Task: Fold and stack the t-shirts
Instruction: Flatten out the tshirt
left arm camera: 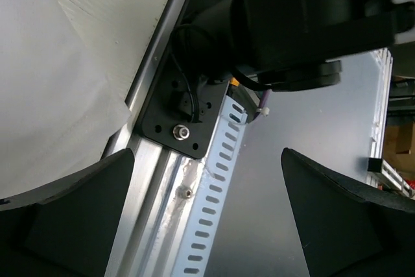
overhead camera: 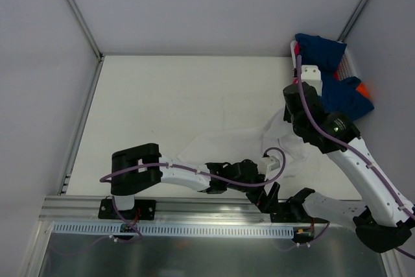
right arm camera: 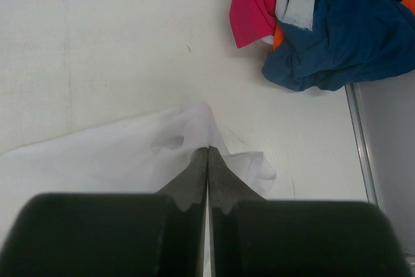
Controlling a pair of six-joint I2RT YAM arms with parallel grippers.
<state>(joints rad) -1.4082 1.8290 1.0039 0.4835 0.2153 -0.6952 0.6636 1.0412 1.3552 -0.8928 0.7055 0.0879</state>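
My right gripper has hold of the white t-shirt's fold [right arm camera: 198, 120] and the near hem [overhead camera: 290, 171] is free. My left gripper should keep heading for that hem until it closes there.
A plain white t-shirt [overhead camera: 237, 144] lies crumpled on the table's near right part. My right gripper [overhead camera: 288, 120] is shut on a raised fold of it; in the right wrist view the jaws [right arm camera: 207, 152] meet on the white cloth [right arm camera: 117, 154]. My left gripper [overhead camera: 269, 196] is open and empty, hanging over the table's near edge beside the shirt's near hem. In the left wrist view its fingers [left arm camera: 65, 218] stand wide apart over the metal rail, with white cloth [left arm camera: 52, 95] at the left. Navy shirts [overhead camera: 331, 72], a pinkish-red one [right arm camera: 253, 1] and some orange [overhead camera: 365, 89] are piled at the back right.
An aluminium rail [overhead camera: 207, 209] with a slotted white cable duct [left arm camera: 214, 180] runs along the near edge, and the right arm's base plate [left arm camera: 188, 108] is bolted to it. White walls with metal posts [overhead camera: 74, 8] enclose the table. The pile sits against the right wall [overhead camera: 353, 63].
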